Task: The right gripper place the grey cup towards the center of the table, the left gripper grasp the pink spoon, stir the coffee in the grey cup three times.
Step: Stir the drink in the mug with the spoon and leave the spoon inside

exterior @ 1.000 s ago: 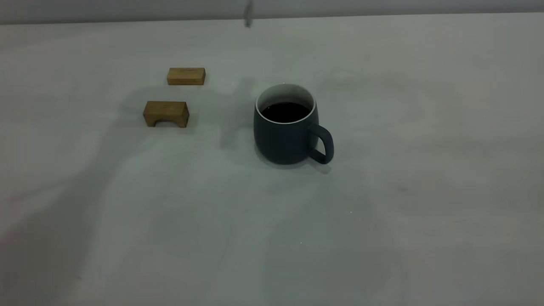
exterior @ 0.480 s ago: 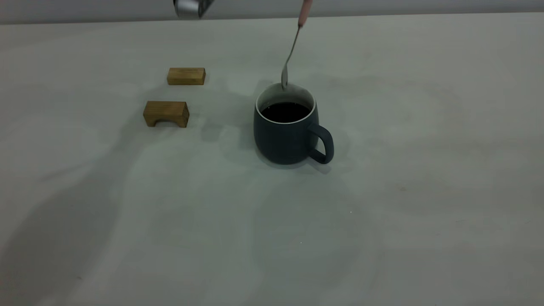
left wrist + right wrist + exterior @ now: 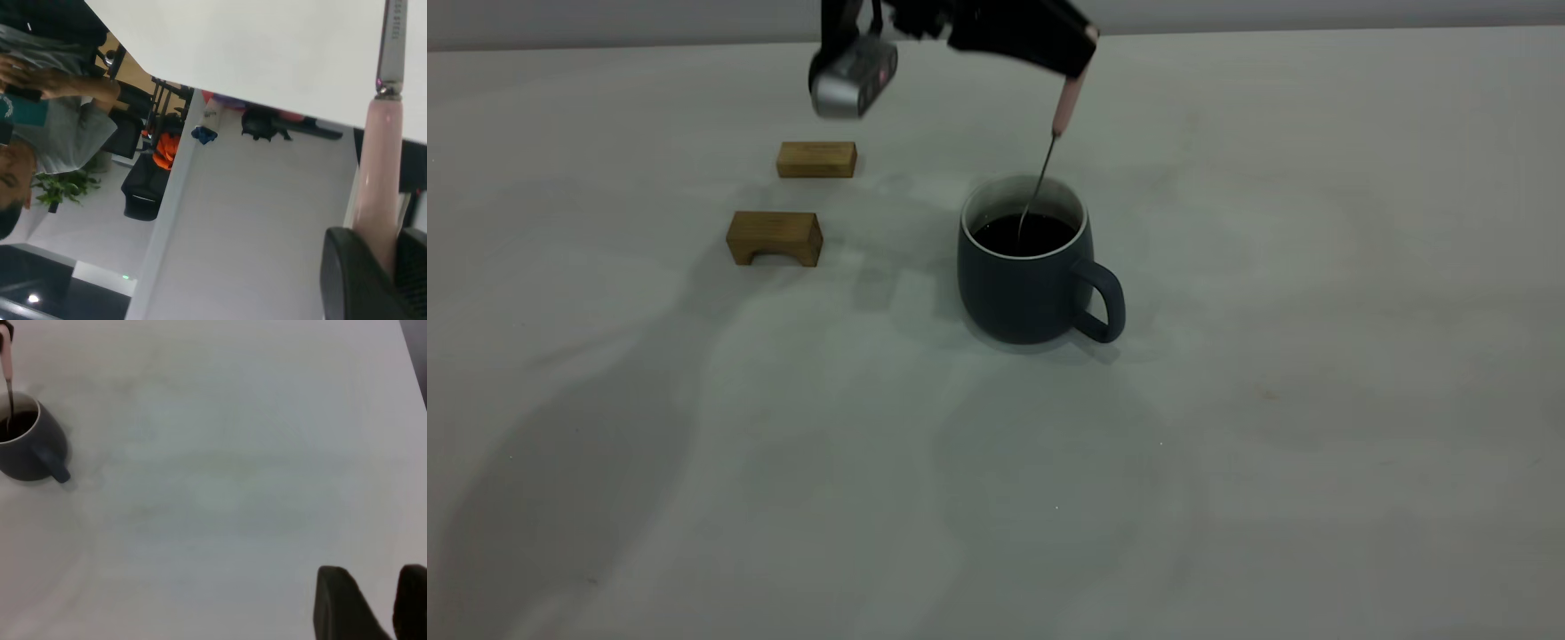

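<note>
The pink spoon's metal neck (image 3: 1048, 156) is high above the coffee. Next, my left gripper lowers the spoon further into the grey cup (image 3: 1024, 236) before it opens.
The grey cup (image 3: 1024, 289) stands upright near the middle of the table (image 3: 1316, 356), its handle toward the front right, with dark coffee (image 3: 1040, 236) inside. Above its far side hangs my left gripper (image 3: 1080, 55), shut on the pale handle of the pink spoon (image 3: 1065, 105). The spoon points steeply down, and its metal neck runs into the coffee, which hides the bowl. In the left wrist view the handle (image 3: 381, 167) sits between the two dark fingers (image 3: 350, 280). My right gripper (image 3: 390, 597) is far from the cup (image 3: 27, 450), fingers slightly apart with nothing between them.
Two brown wooden blocks lie left of the cup: a flat one (image 3: 816, 159) farther back and an arched one (image 3: 775, 237) nearer. The left arm's silver camera module (image 3: 852, 78) hangs above the flat block. A person (image 3: 47, 113) stands beyond the table.
The left gripper has come down into view from the top edge with the spoon. The spoon's bowl went from just above the cup's far rim down into the coffee. The cup stayed put.
</note>
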Robot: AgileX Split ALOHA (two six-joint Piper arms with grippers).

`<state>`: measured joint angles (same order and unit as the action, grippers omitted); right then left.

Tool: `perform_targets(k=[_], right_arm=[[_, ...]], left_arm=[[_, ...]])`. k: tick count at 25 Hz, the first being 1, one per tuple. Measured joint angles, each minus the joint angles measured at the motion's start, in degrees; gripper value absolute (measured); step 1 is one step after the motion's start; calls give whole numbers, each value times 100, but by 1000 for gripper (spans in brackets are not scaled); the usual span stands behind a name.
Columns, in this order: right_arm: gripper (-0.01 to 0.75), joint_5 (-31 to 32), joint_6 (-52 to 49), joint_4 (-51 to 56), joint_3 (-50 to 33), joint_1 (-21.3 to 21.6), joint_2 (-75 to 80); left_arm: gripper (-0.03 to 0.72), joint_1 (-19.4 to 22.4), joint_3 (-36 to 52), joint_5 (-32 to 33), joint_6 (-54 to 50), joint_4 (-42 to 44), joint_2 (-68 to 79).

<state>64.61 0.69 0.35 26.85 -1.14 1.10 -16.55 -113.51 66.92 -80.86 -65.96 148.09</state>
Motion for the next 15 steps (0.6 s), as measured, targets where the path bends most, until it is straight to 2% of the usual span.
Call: perform_targets(k=[4, 9, 15], right_arm=[[238, 0, 0, 0, 0, 0, 0], [238, 0, 0, 0, 0, 0, 0], [238, 0, 0, 0, 0, 0, 0]], left_arm=[[166, 0, 0, 0, -71, 0, 151], [166, 0, 0, 0, 456, -12, 160], [166, -61, 0, 0, 556, -270, 160]])
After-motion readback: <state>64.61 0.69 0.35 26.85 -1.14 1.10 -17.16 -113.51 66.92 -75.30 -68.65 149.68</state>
